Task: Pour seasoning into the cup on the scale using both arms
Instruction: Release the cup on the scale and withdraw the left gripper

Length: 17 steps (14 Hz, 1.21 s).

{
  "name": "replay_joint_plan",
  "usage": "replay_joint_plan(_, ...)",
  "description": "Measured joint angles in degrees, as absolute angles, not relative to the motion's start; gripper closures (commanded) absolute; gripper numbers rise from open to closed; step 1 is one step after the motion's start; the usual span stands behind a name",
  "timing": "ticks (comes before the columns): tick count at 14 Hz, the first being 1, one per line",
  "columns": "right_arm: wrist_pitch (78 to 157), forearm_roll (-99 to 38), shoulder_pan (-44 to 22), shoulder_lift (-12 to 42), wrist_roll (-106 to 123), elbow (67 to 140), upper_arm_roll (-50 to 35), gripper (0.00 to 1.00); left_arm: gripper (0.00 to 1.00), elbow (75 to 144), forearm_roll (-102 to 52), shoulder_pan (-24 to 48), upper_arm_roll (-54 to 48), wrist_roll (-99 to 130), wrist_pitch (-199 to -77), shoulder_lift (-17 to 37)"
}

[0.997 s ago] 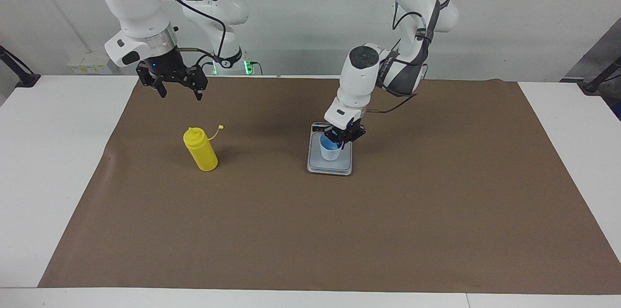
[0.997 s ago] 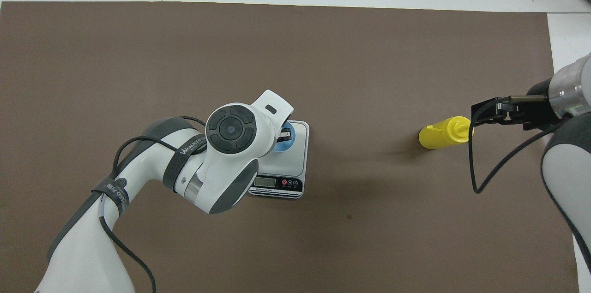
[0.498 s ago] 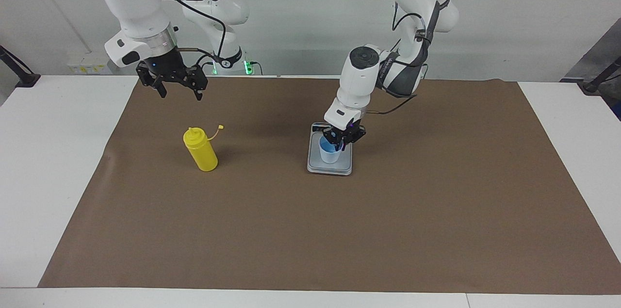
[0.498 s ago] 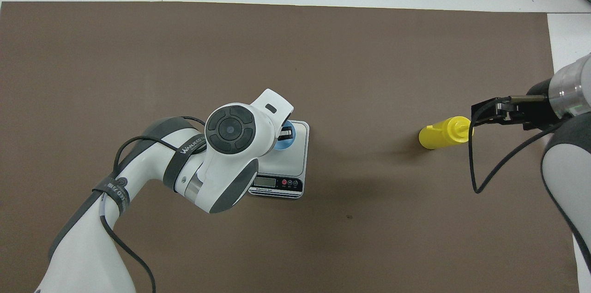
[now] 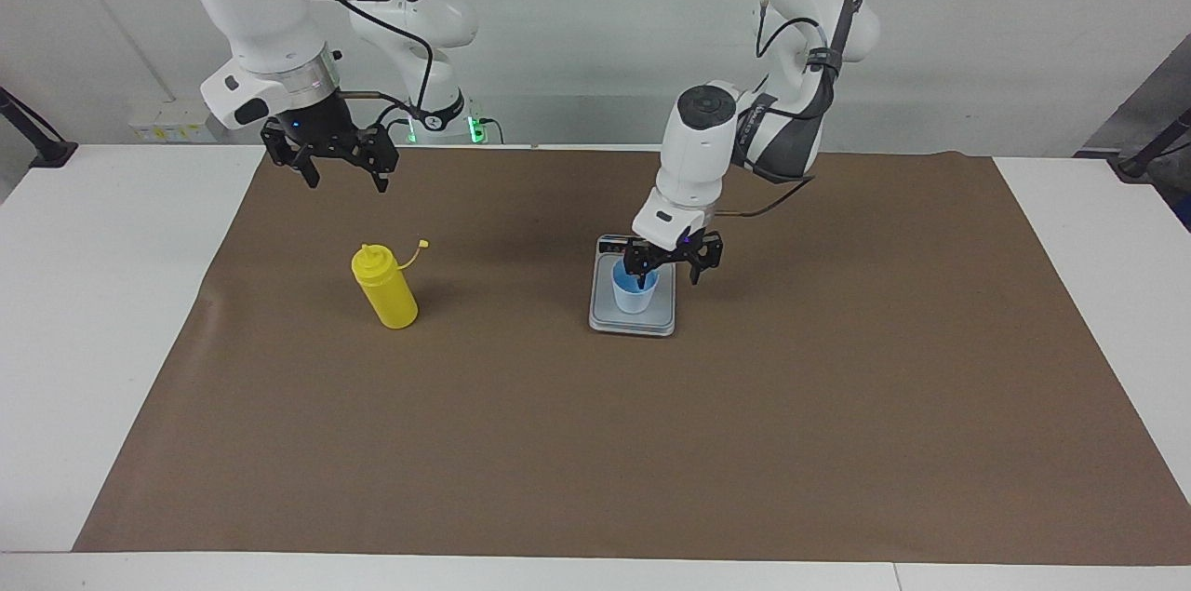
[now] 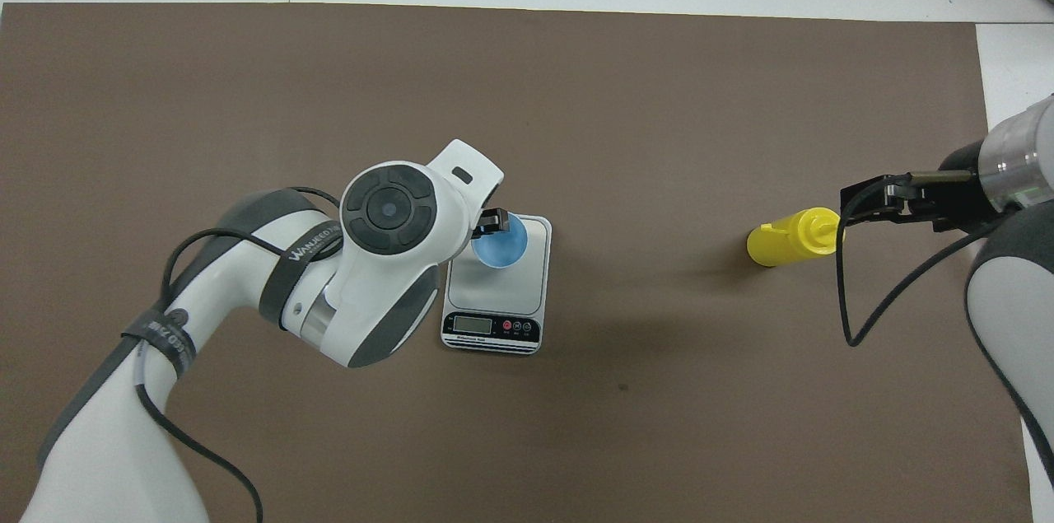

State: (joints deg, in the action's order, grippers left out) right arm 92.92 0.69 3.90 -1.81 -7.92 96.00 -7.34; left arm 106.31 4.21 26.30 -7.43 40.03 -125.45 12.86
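The open cap (image 6: 770, 226) is sticking out from the top of the seasoning (image 6: 792, 237) on its strap, so the cap will stay attached and dangle along when I tilt the seasoning to pour.
The light blue cup (image 5: 634, 295) (image 6: 501, 241) stands upright on the grey scale (image 5: 653, 320) (image 6: 512, 291), on the part away from its display. My left gripper (image 5: 668, 273) hangs open just above the scale. One finger is by the cup's rim and the other is over the scale's side toward the left arm's end. It holds nothing, and in the overhead view the wrist hides most of it. The yellow seasoning (image 5: 386, 290) (image 6: 789, 240) stands with its cap off toward the right arm's end. My right gripper (image 5: 342, 174) (image 6: 874, 202) waits open in the air over the mat by the bottle.
A brown mat (image 5: 595, 442) covers most of the white table (image 5: 84, 293). Black clamps (image 5: 42, 149) sit at the table's corners near the robots. A black cable (image 6: 856, 301) loops from the right wrist.
My left gripper has opened, let go of the cup, and lifted a little toward the left arm's end. The cup stays on the scale. The right arm has not moved.
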Motion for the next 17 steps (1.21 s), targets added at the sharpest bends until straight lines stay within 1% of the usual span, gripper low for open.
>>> replay_joint_plan(4,92.9,0.7,4.4,-1.8,-3.5,96.0,-7.3,0.0,0.0,103.8,4.6,18.4,-7.0,29.4,-116.6,7.9)
replay_joint_plan(8,92.9,-0.1,5.7,-1.8,3.5,96.1,-7.2,0.0,0.0,102.9,4.6,10.1,-6.9,17.0,-110.5,4.5)
replay_joint_plan(11,93.6,-4.2,9.0,-1.8,14.5,97.0,-7.1,0.0,0.0,102.4,4.0,5.0,-6.8,8.3,-106.1,1.7)
replay_joint_plan(13,95.5,-7.4,12.0,-1.7,22.8,98.7,-7.0,0.0,0.0,101.4,3.4,1.7,-6.6,2.4,-102.4,0.1)
replay_joint_plan(17,99.8,-13.5,16.8,-1.7,39.9,103.6,-6.9,0.0,0.0,95.5,1.1,-1.5,-6.5,-1.7,-94.7,-0.5)
